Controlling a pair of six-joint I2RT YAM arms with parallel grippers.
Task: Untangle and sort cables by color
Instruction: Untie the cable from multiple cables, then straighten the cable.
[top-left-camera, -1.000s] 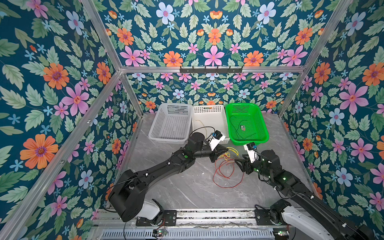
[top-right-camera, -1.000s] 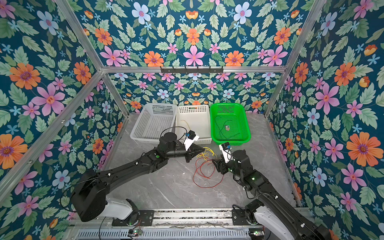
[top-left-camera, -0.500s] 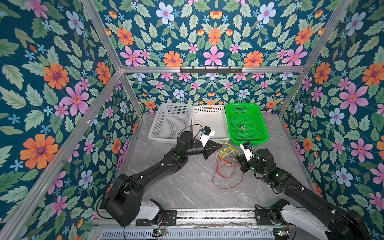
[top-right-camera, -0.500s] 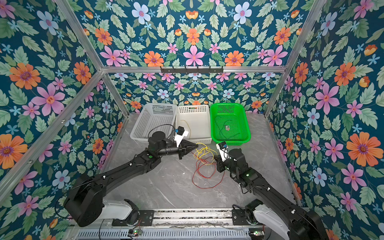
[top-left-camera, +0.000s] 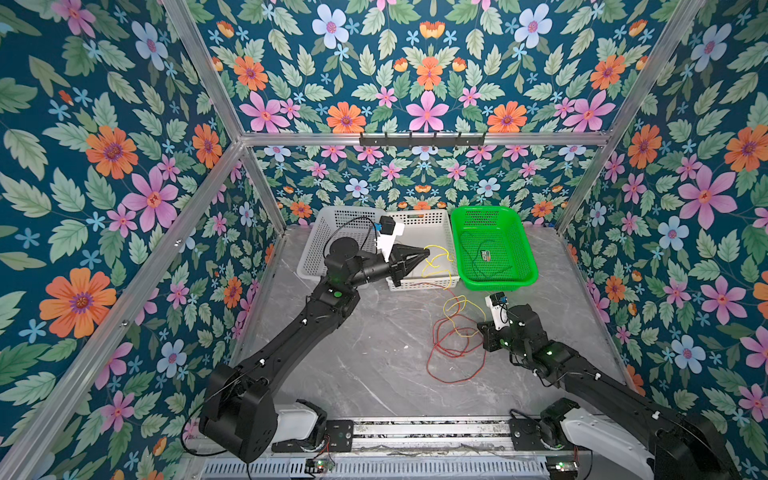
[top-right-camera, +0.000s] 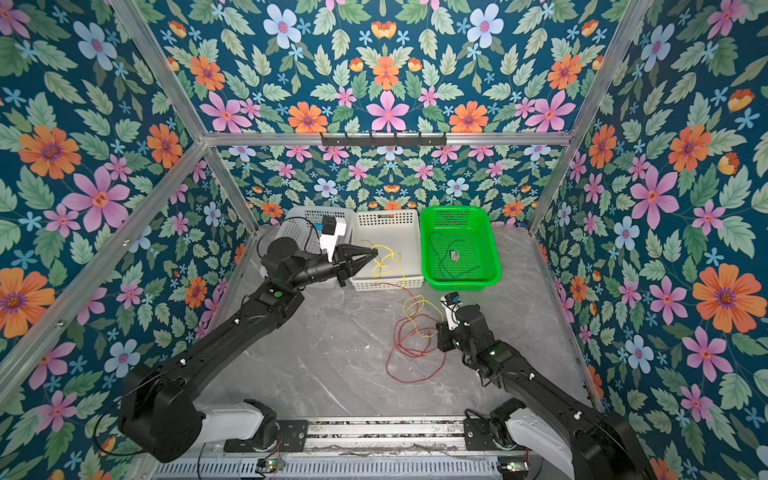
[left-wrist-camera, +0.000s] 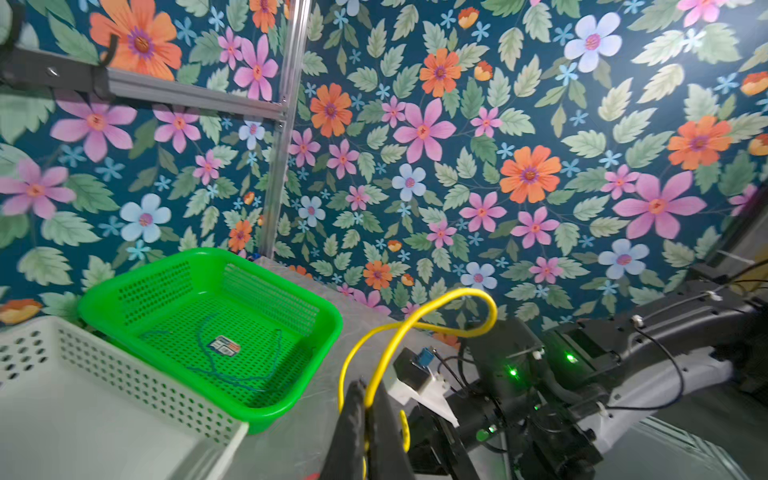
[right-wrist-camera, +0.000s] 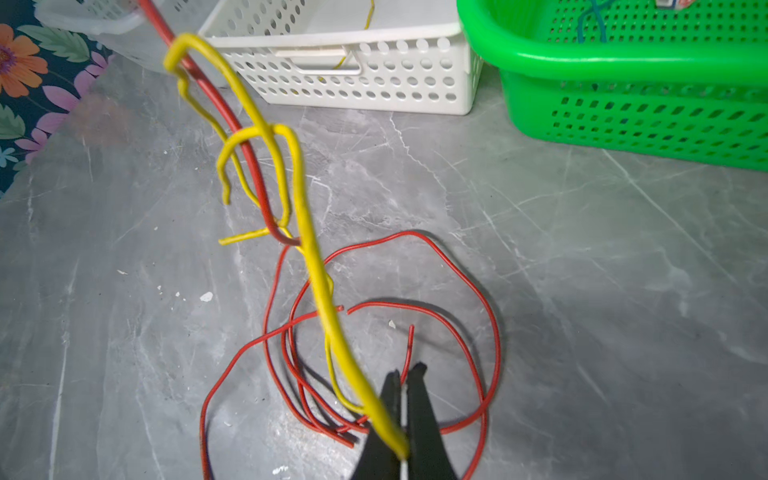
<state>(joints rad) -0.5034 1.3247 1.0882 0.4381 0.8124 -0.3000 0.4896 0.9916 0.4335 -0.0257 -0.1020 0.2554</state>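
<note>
The yellow cable is hanging in loops (top-left-camera: 436, 260) from the robot's left gripper, so the right gripper should leave the red tangle alone and pull the yellow cable's lower end (top-left-camera: 452, 275) straight.
My left gripper (top-left-camera: 428, 251) (left-wrist-camera: 368, 388) is shut on a yellow cable (top-left-camera: 436, 266) (left-wrist-camera: 415, 324) and holds it up over the white basket (top-left-camera: 419, 216). The yellow cable (right-wrist-camera: 316, 266) runs down, tangled with a red cable (right-wrist-camera: 249, 166), to my right gripper (top-left-camera: 482, 337) (right-wrist-camera: 405, 374). That gripper is low over the table and shut on the yellow cable; a red end lies on the table beyond its tips. Loose red cable loops (top-left-camera: 453, 357) (top-right-camera: 411, 353) lie on the table beside it. A blue cable (top-left-camera: 478, 262) (left-wrist-camera: 208, 353) lies in the green basket (top-left-camera: 494, 282).
Three baskets stand in a row at the back: grey (top-left-camera: 328, 220), white, green. Floral walls and metal frame posts close in the left, back and right. The arm bases sit on a rail (top-left-camera: 415, 432) at the front edge.
My left gripper has lifted the yellow cable up and back over the white basket. My right gripper has closed and moved down, so the tangle stretches between them.
</note>
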